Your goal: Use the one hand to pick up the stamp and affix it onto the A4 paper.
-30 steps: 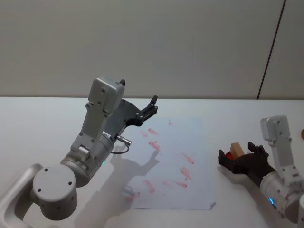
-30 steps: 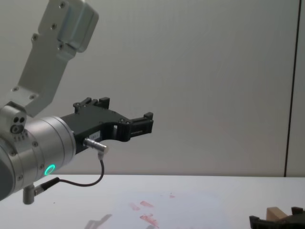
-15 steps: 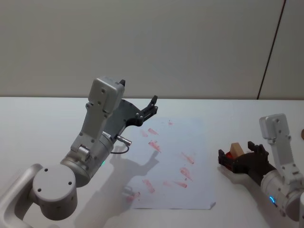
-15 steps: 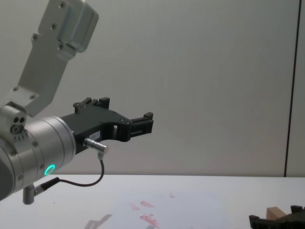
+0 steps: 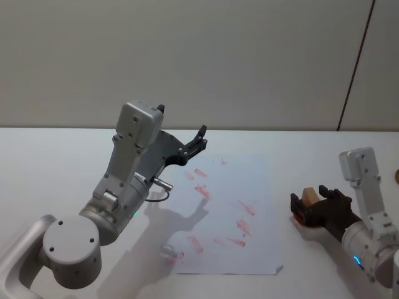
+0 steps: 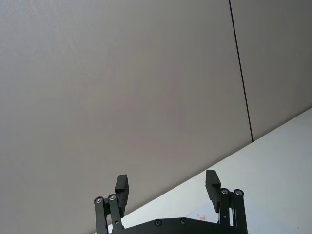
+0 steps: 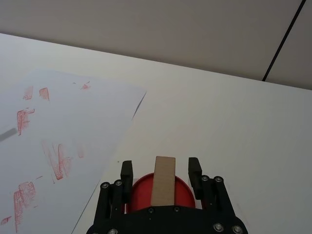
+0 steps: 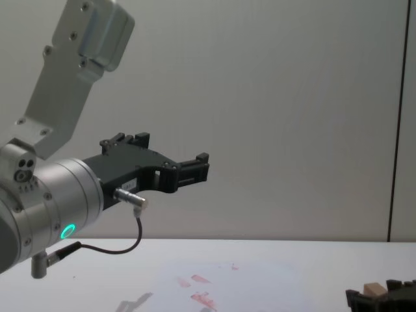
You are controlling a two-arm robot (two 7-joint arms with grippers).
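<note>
My gripper will lift the narrow stamp (image 7: 164,181) and leave the round red base (image 7: 141,193) behind, because the base spreads like a dish around the stamp.
The stamp (image 7: 163,183), a pale wooden block, stands upright over a round red base (image 7: 139,192) on the table, just right of the A4 paper (image 5: 232,187). My right gripper (image 7: 161,168) is partly open and straddles the stamp, a finger on each side with a gap to the wood. From the head the same gripper (image 5: 308,202) and stamp (image 5: 310,195) lie low at the right. The paper (image 7: 63,112) carries several red stamped marks. My left gripper (image 5: 199,138) hangs open in the air above the paper's far left corner, also seen as left gripper (image 6: 167,187) and left gripper (image 8: 195,166).
The white table (image 5: 50,162) runs back to a plain grey wall. The raised left arm (image 5: 134,168) casts a shadow on the paper's left side. A small brown object (image 5: 397,176) shows at the right edge.
The right gripper has begun to close around the stamp. The left arm has not moved.
</note>
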